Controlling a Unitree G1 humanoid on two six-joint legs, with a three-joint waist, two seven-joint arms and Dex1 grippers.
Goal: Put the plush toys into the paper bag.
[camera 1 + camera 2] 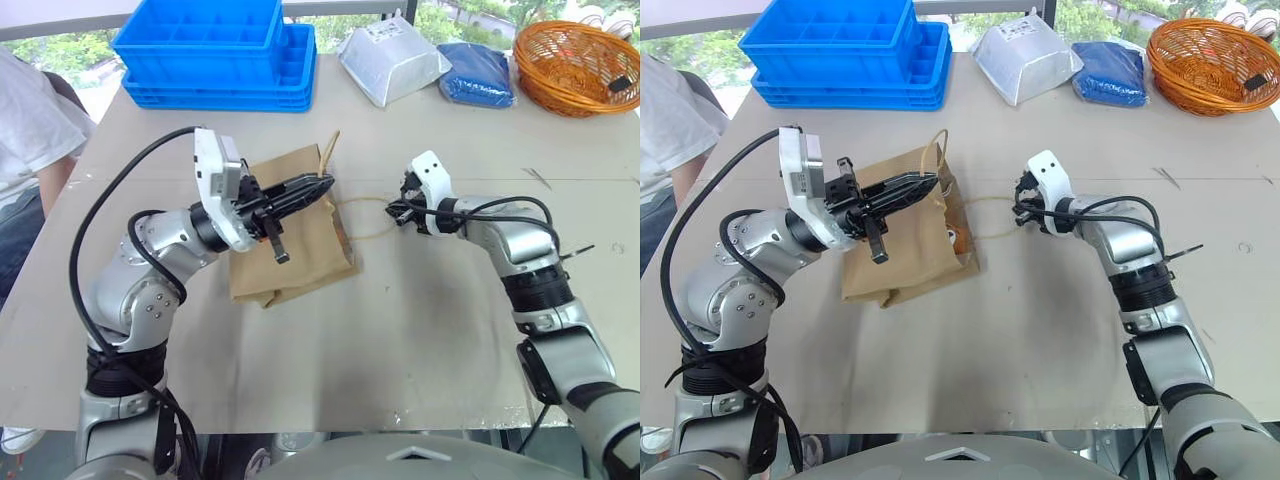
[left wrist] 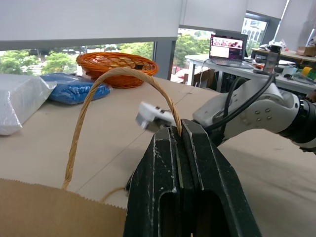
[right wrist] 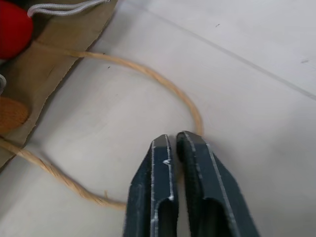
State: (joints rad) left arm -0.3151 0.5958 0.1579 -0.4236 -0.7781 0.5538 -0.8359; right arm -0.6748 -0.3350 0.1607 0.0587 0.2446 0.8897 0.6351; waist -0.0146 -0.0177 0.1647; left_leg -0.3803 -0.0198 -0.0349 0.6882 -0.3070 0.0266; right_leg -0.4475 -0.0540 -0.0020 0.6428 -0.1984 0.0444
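The paper bag is lying on its side with plush toys at its opening (image 1: 958,238), so the robot's right gripper should raise the bag's lower handle to set the paper bag upright.
The brown paper bag (image 1: 300,250) lies flat on the table with its mouth toward my right arm. My left gripper (image 1: 325,187) hovers over the bag, shut on the bag's upper cord handle (image 2: 118,74), which it holds up as a loop. The lower handle (image 3: 148,74) lies on the table, and my right gripper (image 3: 173,140) is shut on it at the far end of the loop. In the bag's mouth I see parts of the plush toys: a red tip (image 3: 10,29) and a brown-orange bit (image 3: 10,113). The rest of them is hidden.
Stacked blue crates (image 1: 215,50) stand at the back left. A white pouch (image 1: 390,60), a blue packet (image 1: 478,72) and an orange wicker basket (image 1: 575,65) line the back edge. A person in a white shirt (image 1: 30,130) sits at the table's left side.
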